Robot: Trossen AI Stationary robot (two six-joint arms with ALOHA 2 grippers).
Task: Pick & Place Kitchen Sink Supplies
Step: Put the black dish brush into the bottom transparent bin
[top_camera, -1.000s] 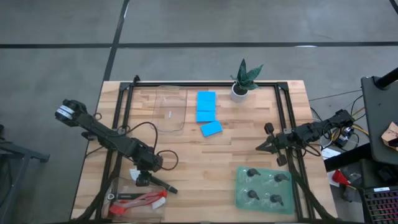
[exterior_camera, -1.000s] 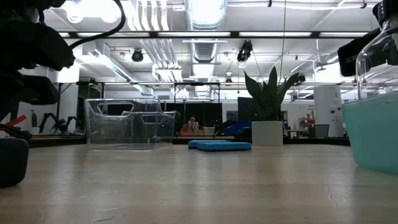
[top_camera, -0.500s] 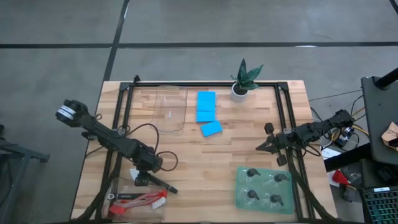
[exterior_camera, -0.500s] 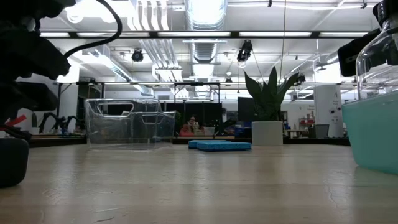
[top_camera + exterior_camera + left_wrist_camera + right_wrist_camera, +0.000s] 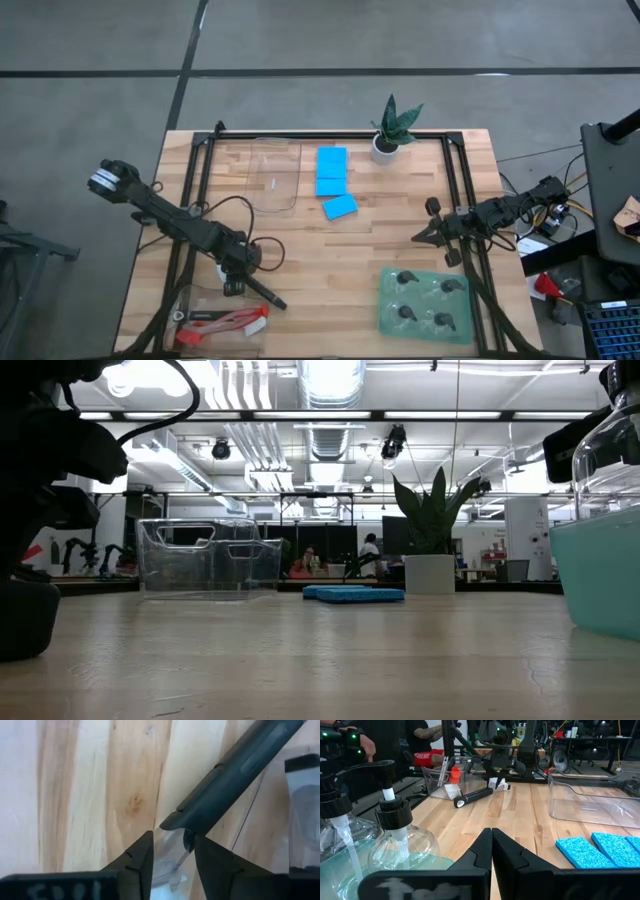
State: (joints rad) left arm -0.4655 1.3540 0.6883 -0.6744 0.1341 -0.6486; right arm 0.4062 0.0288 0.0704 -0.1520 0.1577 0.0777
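Note:
The left gripper is over the black brush's clear neck while the brush's handle lies at an angle, so the robot should open that gripper, turn it in line and take hold of the handle's neck end.
The black-handled brush lies near the table's near-left corner, beside a clear tray that holds red-handled brushes. My left gripper is over the black brush's head end, shut on it. Four blue sponges lie flat on the far middle of the table. Several black-topped clear pump bottles stand in a green bin at near right. My right gripper waits shut above the table's right side, touching nothing. My left gripper has the black brush by its neck, where the handle meets the white bristles, pinched between the two fingers from above. The handle runs away from the fingers, and its free end rests on the table.
An empty clear tray sits at far centre left. A potted plant stands at the far edge. Black frame rails run along the left and right sides. Bare wood lies across the table's middle.
My left gripper has shifted a little toward the table's right and far side at the brush head. The brush's dark handle end shows larger at the low view's left edge, so it has moved slightly.

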